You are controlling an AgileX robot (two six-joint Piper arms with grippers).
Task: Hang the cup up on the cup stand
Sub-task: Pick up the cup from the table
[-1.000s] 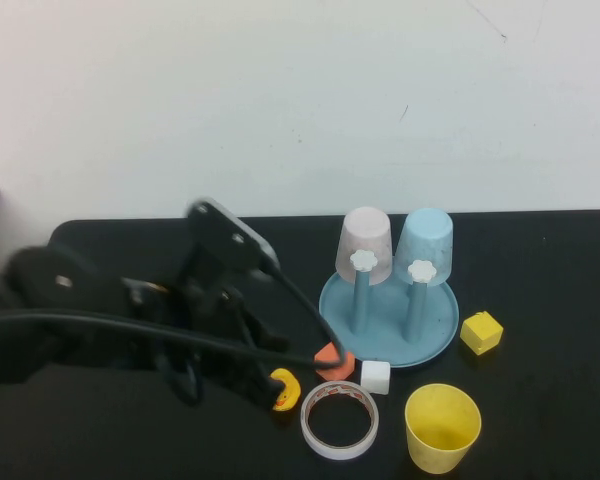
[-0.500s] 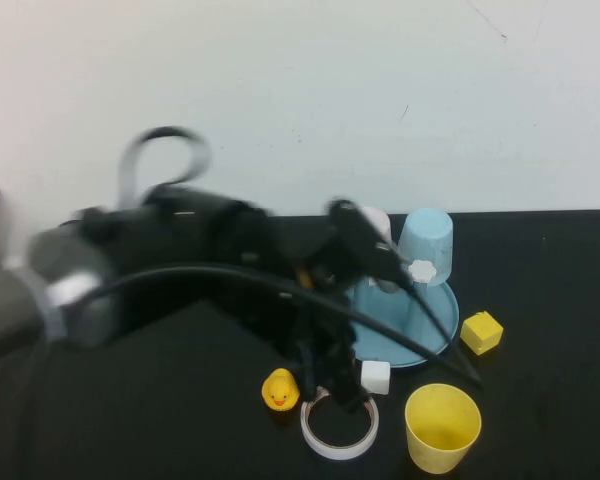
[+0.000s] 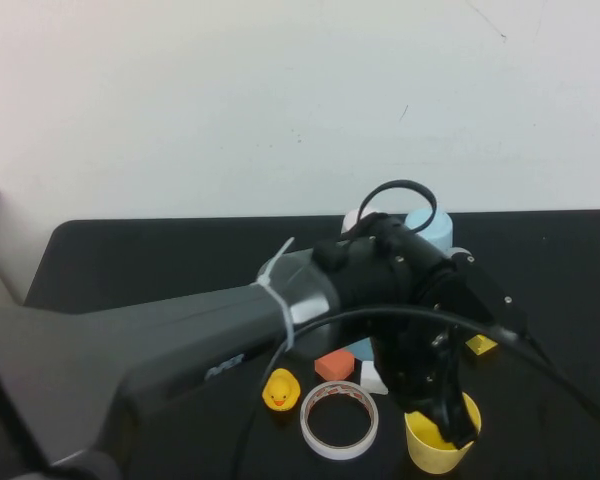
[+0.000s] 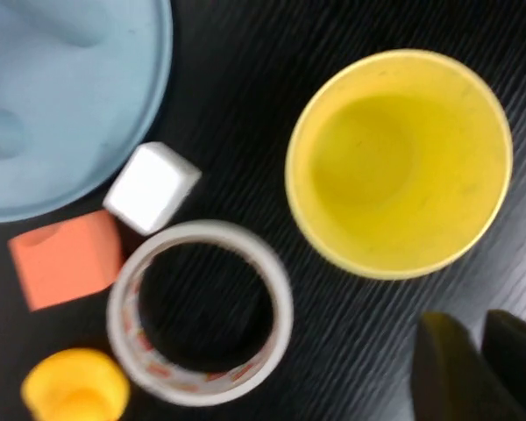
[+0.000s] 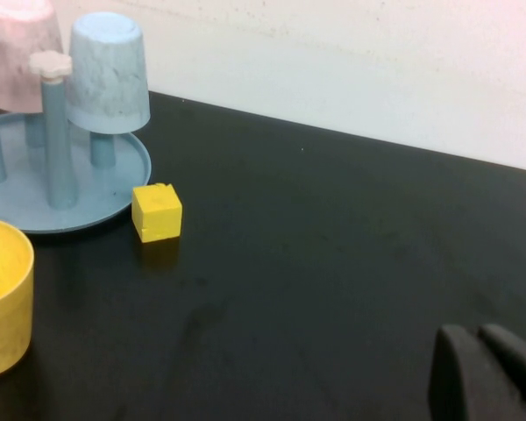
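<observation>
I lower my left gripper next until its fingers close on the cup's rim (image 4: 296,151), because the yellow cup stands with its opening up and its rim clear of the tape ring.
The yellow cup (image 3: 425,452) stands upright, mouth up, at the table's front right; the left wrist view looks straight into the cup (image 4: 399,162). My left gripper (image 3: 450,425) hangs at its rim, and this gripper (image 4: 475,324) has its fingers almost together with nothing between them. The cup stand (image 5: 70,189) is a blue dish with posts; a pale pink cup (image 5: 17,44) and a light blue cup (image 5: 110,70) hang on it. In the high view my left arm hides most of it. My right gripper (image 5: 478,335) is shut over bare table to the right.
A white tape ring (image 3: 340,420), a yellow duck (image 3: 278,390), an orange block (image 3: 334,364) and a white cube (image 3: 372,378) lie just left of the cup. A yellow cube (image 5: 156,211) sits right of the stand's base.
My left arm has swung from the table's left side across to the right and now hangs over the yellow cup, covering the stand. The orange block lies apart from the duck now.
</observation>
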